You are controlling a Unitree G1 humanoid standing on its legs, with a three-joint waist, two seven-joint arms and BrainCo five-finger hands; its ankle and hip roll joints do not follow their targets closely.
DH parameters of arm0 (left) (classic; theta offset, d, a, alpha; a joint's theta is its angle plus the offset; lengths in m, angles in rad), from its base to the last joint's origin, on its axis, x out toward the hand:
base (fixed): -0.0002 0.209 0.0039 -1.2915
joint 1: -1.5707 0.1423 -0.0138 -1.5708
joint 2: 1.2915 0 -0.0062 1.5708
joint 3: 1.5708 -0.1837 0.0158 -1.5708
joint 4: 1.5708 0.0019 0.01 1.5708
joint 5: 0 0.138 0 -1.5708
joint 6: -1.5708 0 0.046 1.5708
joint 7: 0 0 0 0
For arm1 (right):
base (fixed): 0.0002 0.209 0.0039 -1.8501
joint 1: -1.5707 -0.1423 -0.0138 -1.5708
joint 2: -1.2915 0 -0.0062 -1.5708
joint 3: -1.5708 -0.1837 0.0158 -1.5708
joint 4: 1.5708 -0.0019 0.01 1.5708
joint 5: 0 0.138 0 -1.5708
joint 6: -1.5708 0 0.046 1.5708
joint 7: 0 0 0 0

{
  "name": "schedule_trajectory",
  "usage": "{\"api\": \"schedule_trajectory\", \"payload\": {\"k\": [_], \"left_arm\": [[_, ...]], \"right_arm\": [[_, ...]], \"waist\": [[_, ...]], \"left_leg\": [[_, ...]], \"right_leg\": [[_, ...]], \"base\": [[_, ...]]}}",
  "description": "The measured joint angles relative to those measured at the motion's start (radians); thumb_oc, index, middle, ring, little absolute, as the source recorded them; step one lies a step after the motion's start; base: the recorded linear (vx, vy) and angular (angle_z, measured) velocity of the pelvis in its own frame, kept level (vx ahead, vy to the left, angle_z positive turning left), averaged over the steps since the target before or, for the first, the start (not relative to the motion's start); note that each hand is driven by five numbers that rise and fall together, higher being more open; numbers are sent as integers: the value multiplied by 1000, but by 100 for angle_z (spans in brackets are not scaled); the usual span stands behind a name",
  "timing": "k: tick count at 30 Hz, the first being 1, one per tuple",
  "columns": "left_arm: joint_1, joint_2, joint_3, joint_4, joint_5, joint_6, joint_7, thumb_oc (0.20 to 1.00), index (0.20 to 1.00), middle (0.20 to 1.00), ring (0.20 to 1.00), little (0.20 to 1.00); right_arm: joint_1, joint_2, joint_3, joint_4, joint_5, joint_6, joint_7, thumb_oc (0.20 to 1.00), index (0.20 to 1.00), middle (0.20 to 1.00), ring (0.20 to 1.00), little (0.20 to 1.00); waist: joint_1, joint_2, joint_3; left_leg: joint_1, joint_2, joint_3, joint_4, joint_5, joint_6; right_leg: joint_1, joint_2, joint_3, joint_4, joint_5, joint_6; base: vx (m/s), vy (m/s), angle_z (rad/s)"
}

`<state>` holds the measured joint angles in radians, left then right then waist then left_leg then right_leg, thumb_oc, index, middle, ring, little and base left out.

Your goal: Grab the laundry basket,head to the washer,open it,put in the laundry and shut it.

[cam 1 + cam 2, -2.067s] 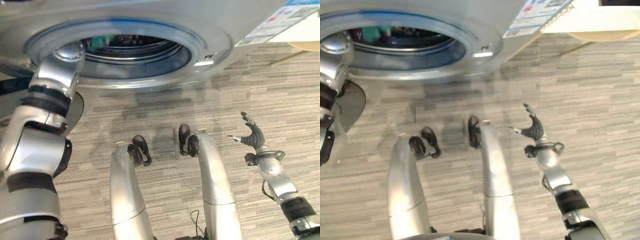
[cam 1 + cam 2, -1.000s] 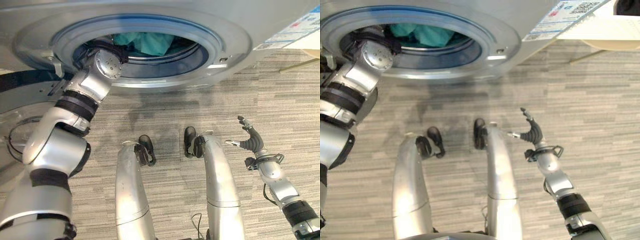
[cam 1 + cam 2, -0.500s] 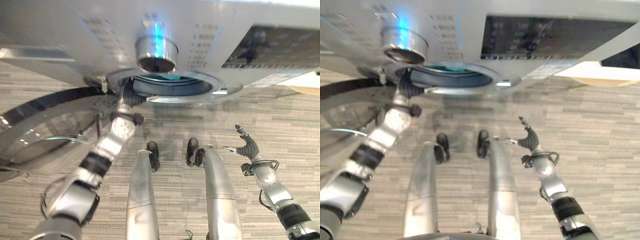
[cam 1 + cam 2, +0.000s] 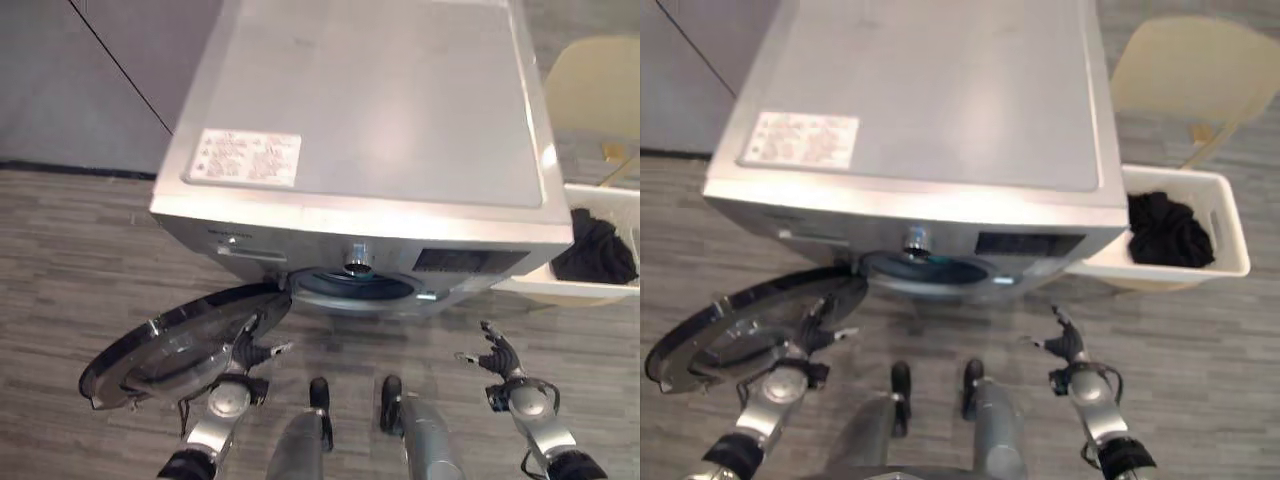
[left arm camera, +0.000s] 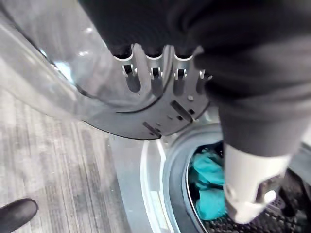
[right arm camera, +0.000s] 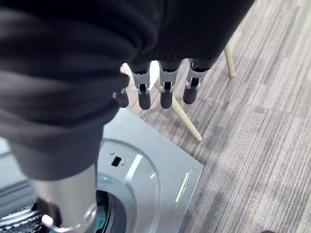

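The laundry basket should be empty once I lift the black garment, because the white basket's sides show clear around the single dark heap.
The silver washer stands before me with its round door swung open to the left. Teal laundry lies inside the drum. My left hand is open at the door's edge nearest the opening, its straight fingers against the door's dark inner ring. My right hand hangs open and holds nothing, low in front of the washer's right side, fingers straight. The white laundry basket sits on a beige chair to the washer's right with a black garment in it.
The beige chair stands under the basket, at the washer's right; one of its legs is in the right wrist view. A grey wall runs behind the washer on the left. Grey striped carpet covers the floor.
The camera has risen and pulled back, bringing the washer's top and the basket into view. My left hand has come out of the drum to the open door's edge. The right hand is still open.
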<state>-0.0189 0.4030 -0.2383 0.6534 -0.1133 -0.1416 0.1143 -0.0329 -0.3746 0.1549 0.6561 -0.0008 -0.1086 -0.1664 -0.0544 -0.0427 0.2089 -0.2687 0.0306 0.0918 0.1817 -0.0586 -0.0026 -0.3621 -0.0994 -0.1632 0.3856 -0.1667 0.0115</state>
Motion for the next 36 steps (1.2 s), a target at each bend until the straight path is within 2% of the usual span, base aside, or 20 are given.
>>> {"api": "schedule_trajectory", "payload": {"k": [6,10,14,15,17,20,21,23,24,25,27,28,29,30,31,32,33,34,35,36], "left_arm": [[81,-18,55,101,9,18,-8,1000,1000,1000,1000,1000],[124,-32,59,104,9,19,-8,1000,1000,1000,1000,1000],[139,-72,48,114,9,20,-8,1000,1000,1000,1000,1000],[140,-87,43,111,9,19,-9,1000,1000,1000,1000,1000],[122,-92,30,110,10,19,-10,1000,1000,1000,1000,1000],[94,-83,-2,97,24,21,-17,1000,1000,1000,1000,1000],[95,-79,-10,95,45,20,-15,1000,1000,1000,1000,1000],[65,-71,-24,91,52,21,-21,1000,1000,1000,1000,1000],[48,-65,-30,81,64,21,-29,1000,1000,1000,1000,1000],[50,-61,-29,69,73,21,-29,1000,1000,1000,1000,1000],[65,-40,-30,63,98,23,-30,1000,1000,1000,1000,1000],[56,-44,-32,58,100,23,-32,1000,1000,1000,1000,1000],[65,-45,-27,51,103,23,-32,1000,1000,1000,1000,1000],[77,-43,-29,49,118,26,-31,1000,1000,1000,1000,1000],[88,-38,-30,50,120,38,-34,1000,1000,1000,1000,1000],[82,-42,-31,55,122,41,-35,1000,1000,1000,1000,1000],[68,-63,-39,81,125,46,-37,1000,1000,1000,1000,1000],[55,-69,-55,83,129,46,-44,1000,1000,1000,1000,1000],[48,-80,-58,80,131,45,-46,1000,1000,1000,1000,1000],[50,-79,-58,79,131,45,-47,1000,1000,1000,1000,1000]], "right_arm": [[65,16,-27,31,2,0,20,1000,1000,1000,1000,1000],[93,19,-33,29,3,0,20,1000,1000,1000,1000,1000],[88,21,-36,29,6,-2,36,1000,1000,1000,1000,1000],[82,21,-40,30,13,-2,37,1000,1000,1000,1000,1000],[91,22,-40,31,16,-1,37,1000,1000,1000,1000,1000],[95,37,-41,35,25,0,36,1000,1000,1000,1000,1000],[71,46,-37,53,26,3,37,1000,1000,1000,1000,1000],[58,64,-38,73,33,3,32,1000,1000,1000,1000,1000],[44,73,-40,81,42,4,28,1000,1000,1000,1000,1000],[40,86,-40,83,42,4,27,1000,1000,1000,1000,1000],[53,129,-26,83,41,6,27,1000,1000,1000,1000,1000],[66,124,-27,82,41,8,25,1000,1000,1000,1000,1000],[70,121,-26,79,41,13,20,1000,1000,1000,1000,1000],[74,118,-25,66,41,18,15,1000,1000,1000,1000,1000],[77,117,-23,47,41,19,11,1000,1000,1000,1000,1000],[86,111,-24,34,41,21,9,1000,1000,1000,1000,1000],[87,96,-29,30,41,26,8,1000,1000,1000,1000,1000],[99,80,-29,24,41,26,4,1000,1000,1000,1000,1000],[110,55,-28,30,40,28,3,1000,1000,1000,1000,1000],[118,54,-29,28,40,29,2,1000,1000,1000,1000,1000]], "waist": [[-1,13,-54],[0,29,-101],[2,38,-121],[3,51,-129],[-18,61,-136],[-32,66,-138],[-23,62,-139],[-49,35,-132],[-44,41,-124],[-35,47,-121],[-6,40,-120],[-6,42,-120],[1,40,-120],[13,37,-122],[20,30,-122],[-2,16,-125],[-2,46,-113],[-4,55,-113],[-2,79,-108],[-3,76,-107]], "left_leg": [[191,16,33,-168,35,2],[246,19,37,-200,37,3],[308,-1,1,-200,49,23],[321,1,-4,-208,49,23],[329,-6,9,-217,49,23],[345,-7,106,-237,50,21],[344,7,166,-239,50,21],[338,-13,252,-232,39,18],[338,18,332,-240,24,9],[341,39,369,-239,9,5],[362,69,504,-236,5,2],[371,87,556,-231,-14,0],[384,99,597,-225,-2,-23],[402,108,662,-225,4,-34],[406,112,673,-206,-12,-42],[404,112,662,-190,-21,-55],[399,130,650,-171,-20,-47],[385,144,601,-151,-13,-20],[374,200,492,-52,-4,-25],[342,230,458,49,-1,-27]], "right_leg": [[180,39,14,-177,43,9],[242,59,41,-260,79,11],[311,63,117,-330,120,14],[328,64,138,-358,139,18],[327,69,169,-376,156,23],[267,88,265,-355,195,39],[233,93,294,-351,216,72],[187,94,318,-362,233,78],[162,74,195,-377,187,54],[148,62,127,-363,181,50],[108,-28,-230,-244,173,39],[108,-54,-280,-195,172,43],[109,-90,-336,-156,162,47],[114,-129,-437,-108,142,43],[129,-158,-454,-100,142,53],[149,-156,-419,-134,143,55],[155,-123,-389,-155,144,39],[158,-99,-374,-169,142,16],[166,-39,-333,-189,122,-7],[183,-21,-316,-214,119,-13]], "base": [[158,-47,-19],[64,-11,-23],[39,62,-56],[-14,70,-54],[-16,91,-50],[-106,82,-119],[-108,-7,-144],[-44,-59,-158],[26,-128,-163],[46,-105,-189],[-32,-108,-188],[-8,-179,-161],[70,-168,-156],[186,-281,-175],[171,-223,-142],[200,-266,-90],[156,-221,-40],[224,-350,-74],[174,-353,-79],[141,-287,-88]]}}
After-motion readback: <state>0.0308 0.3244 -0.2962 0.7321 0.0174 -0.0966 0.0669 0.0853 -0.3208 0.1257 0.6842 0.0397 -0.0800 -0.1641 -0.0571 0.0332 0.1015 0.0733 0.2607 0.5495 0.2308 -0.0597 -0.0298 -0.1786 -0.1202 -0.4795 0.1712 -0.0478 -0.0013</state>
